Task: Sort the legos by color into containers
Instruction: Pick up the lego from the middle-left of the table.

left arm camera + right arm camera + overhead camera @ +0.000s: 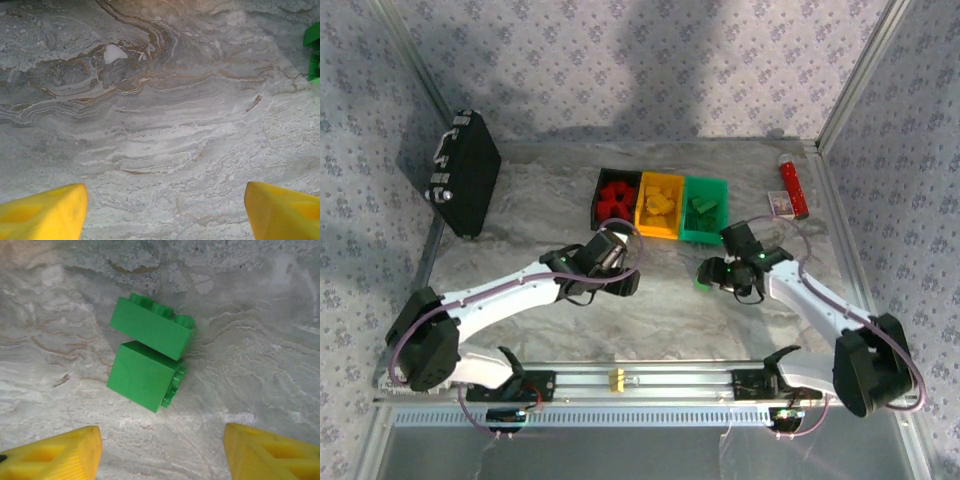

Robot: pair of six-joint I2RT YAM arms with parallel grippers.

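Note:
The green legos (703,285) are just in front of the robot's right gripper and well away from its left gripper, so the right gripper should pick up the squarer green lego (142,376) first.
Two green legos lie touching on the marble table, an oblong one (152,326) above a squarer one (142,375); from above they read as one green spot (704,272). Just short of them my right gripper (162,452) (722,274) stands open, with bare table between its yellow fingers (50,455). To the left, my left gripper (165,212) (628,282) is open over bare marble, the green legos (313,52) at that view's right edge. At the back stand the black bin (601,198) with red legos (616,197), the yellow bin (660,230) with yellow legos (661,203), and the green bin (703,236) with a green lego (703,205).
A large black briefcase (465,172) lies at the back left. A long red tube (793,185) and a small card (779,203) lie at the back right. An aluminium rail (670,380) with a pale yellow clip (616,379) runs along the near edge.

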